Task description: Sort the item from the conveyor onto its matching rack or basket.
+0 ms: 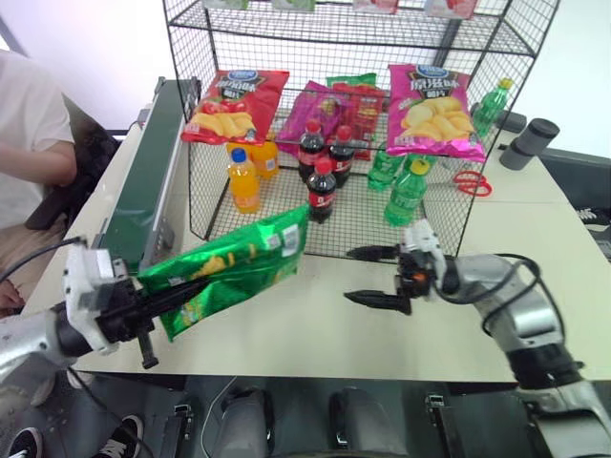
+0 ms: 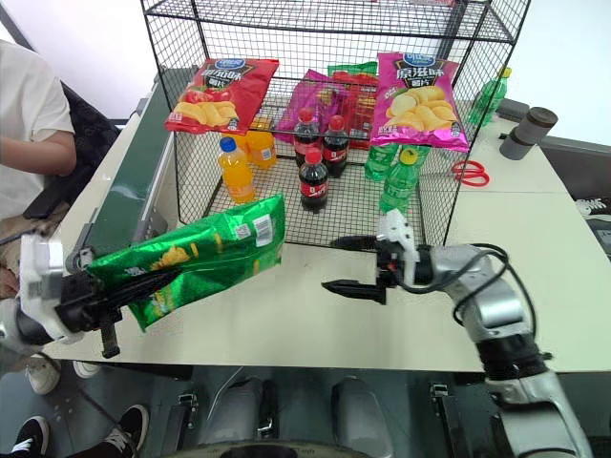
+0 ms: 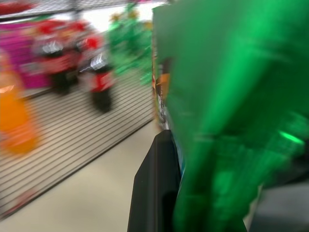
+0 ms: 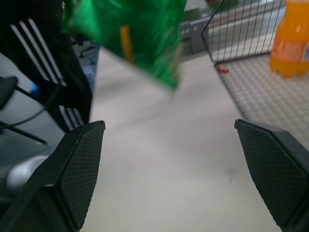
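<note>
The green crisp bag (image 1: 232, 271) sticks straight out from my left gripper, so I expect it to stay stretched out when I carry it by its far end (image 1: 289, 240).
The item, a shiny green crisp bag (image 1: 234, 262), hangs in the air over the table's front left, just off the conveyor's near end. My left gripper (image 1: 186, 286) is shut on its lower edge, and one black finger (image 3: 154, 188) lies against the foil. To its right, my right gripper (image 1: 348, 276) stands open in front of the rack, with nothing between its fingers (image 4: 79, 169). In the right wrist view the bag (image 4: 140, 34) is ahead of that gripper, apart from it. The conveyor (image 1: 143, 181) runs along the rack's left side. The black wire rack (image 1: 334, 24) fills the back.
On the rack hang a red crisp bag (image 1: 234, 100) and a magenta one (image 1: 431, 110); cola bottles (image 1: 323, 186), orange bottles (image 1: 243, 181) and green bottles (image 1: 406, 196) stand on its floor. Red scissors (image 1: 473, 181) lie right of it. A person (image 1: 29, 134) sits at far left.
</note>
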### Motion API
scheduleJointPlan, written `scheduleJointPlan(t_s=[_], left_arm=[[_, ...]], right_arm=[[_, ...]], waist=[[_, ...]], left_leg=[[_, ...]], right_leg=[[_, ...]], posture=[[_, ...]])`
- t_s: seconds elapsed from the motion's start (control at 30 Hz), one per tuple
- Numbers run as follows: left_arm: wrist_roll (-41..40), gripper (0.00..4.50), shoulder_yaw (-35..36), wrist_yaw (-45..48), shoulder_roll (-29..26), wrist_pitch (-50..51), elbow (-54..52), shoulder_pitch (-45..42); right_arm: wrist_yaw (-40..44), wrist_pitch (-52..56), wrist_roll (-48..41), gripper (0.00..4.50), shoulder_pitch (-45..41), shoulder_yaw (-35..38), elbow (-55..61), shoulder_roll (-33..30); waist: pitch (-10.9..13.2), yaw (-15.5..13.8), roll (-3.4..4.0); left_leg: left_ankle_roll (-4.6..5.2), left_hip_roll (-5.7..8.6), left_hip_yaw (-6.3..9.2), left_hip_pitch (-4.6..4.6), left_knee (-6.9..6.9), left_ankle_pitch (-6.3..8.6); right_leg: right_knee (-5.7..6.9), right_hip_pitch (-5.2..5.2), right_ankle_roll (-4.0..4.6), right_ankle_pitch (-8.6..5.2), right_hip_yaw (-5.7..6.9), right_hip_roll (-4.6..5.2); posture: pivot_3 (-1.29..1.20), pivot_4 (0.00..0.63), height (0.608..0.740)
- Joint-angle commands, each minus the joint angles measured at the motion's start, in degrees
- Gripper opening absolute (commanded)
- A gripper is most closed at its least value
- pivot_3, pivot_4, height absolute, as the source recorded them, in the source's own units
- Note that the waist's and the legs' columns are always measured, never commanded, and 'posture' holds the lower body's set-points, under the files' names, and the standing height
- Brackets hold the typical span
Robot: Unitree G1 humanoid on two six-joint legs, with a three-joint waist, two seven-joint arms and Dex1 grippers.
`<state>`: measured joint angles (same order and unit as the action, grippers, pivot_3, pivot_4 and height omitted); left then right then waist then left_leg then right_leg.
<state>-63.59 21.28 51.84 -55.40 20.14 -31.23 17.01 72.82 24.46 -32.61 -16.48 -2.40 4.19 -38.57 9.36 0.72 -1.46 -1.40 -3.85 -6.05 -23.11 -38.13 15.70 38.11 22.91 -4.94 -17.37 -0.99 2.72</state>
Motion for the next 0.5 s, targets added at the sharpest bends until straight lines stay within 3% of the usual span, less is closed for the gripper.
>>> scheduleJointPlan(t_s=[0.03, 0.13, 0.27, 0.5], left_arm=[[-10.5, 0.05, -2.7, 1.7, -0.1, 7.9, -0.9, -6.1], [-20.0, 0.05, -5.5, 2.0, -0.3, 15.7, 2.2, -14.8], [-29.3, 0.05, -8.6, 2.1, 0.6, 24.6, 7.5, -24.3], [-26.1, 0.05, -13.4, 5.2, 5.1, 33.2, 16.6, -33.7]], right_arm=[[-0.2, 9.7, -10.7, 4.5, 0.6, 5.9, 6.1, -2.0], [-1.6, 18.1, -19.9, 4.5, 1.2, 10.7, 8.6, -3.4], [-5.0, 21.0, -24.6, 4.5, -0.4, 15.2, 8.4, -2.7], [-9.7, 29.8, -37.8, 4.5, 0.0, 17.1, 16.5, -2.6]], waist=[[0.0, 0.4, 0.02], [0.0, 0.3, 0.02], [0.0, 0.2, 0.02], [0.0, 0.1, 0.02]], left_leg=[[0.0, -0.01, -0.01, 0.01, 0.0, 0.0], [-0.01, -0.04, 0.05, 0.04, 0.0, 0.0], [-0.01, -0.01, 0.09, 0.06, 0.0, -0.01], [-0.01, 0.02, 0.09, -0.05, 0.0, -0.01]], right_leg=[[0.0, 0.01, 0.0, 0.0, -0.03, -0.03], [0.06, 0.02, -0.01, 0.01, -0.05, -0.16], [0.05, -0.02, -0.01, 0.0, -0.07, -0.18], [0.0, 0.06, -0.03, -0.01, -0.09, -0.2]], posture=[[0.0, 0.15, 0.74], [0.0, 0.15, 0.74], [0.0, 0.15, 0.74], [0.0, 0.15, 0.74]])
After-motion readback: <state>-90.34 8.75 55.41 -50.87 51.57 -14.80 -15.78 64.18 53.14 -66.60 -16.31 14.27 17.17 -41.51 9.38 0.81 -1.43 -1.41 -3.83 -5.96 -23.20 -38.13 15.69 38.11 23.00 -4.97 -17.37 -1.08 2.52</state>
